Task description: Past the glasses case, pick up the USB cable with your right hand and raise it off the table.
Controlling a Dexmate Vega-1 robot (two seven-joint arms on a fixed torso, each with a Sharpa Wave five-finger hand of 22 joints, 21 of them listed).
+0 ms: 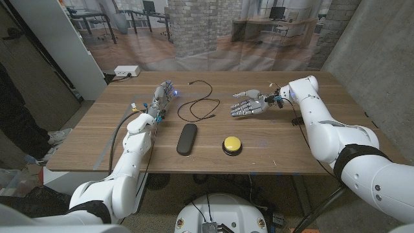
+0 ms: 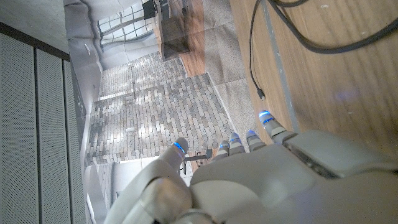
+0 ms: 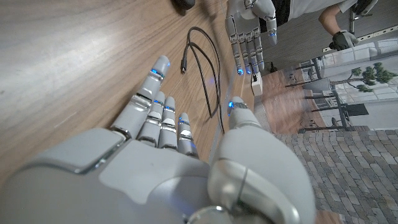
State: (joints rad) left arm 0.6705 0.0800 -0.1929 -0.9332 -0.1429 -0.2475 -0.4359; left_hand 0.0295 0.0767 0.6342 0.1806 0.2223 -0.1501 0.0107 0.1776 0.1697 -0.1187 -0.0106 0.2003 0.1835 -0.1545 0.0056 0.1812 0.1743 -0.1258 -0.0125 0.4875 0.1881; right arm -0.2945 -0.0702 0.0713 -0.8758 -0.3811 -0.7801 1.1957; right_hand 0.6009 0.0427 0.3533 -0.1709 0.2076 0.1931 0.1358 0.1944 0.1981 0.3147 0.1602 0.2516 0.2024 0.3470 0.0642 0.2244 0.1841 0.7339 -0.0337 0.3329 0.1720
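The USB cable's loop (image 1: 218, 103) is loose and its plug end (image 1: 191, 83) is free, so the USB cable will open up and trail down to the table when I lift it.
The black USB cable (image 1: 197, 103) lies in a loose loop on the wooden table (image 1: 291, 152), beyond the black glasses case (image 1: 187, 138). My right hand (image 1: 249, 105) is just to the right of the loop, fingers spread and pointing toward it, holding nothing. The right wrist view shows that hand (image 3: 168, 155) with the cable (image 3: 208, 68) a short way ahead of its fingertips, not touching it. On the other side of the loop my left hand (image 1: 163, 97) has its fingers straight and is empty. The left wrist view shows the cable's plug end (image 2: 261, 94) close to the left fingertips (image 2: 266, 118).
A yellow push button (image 1: 232, 144) sits right of the glasses case, near the front edge. A white power strip (image 1: 126, 71) lies on the table's far left corner. A person's legs (image 1: 16, 113) stand at the left edge of the picture.
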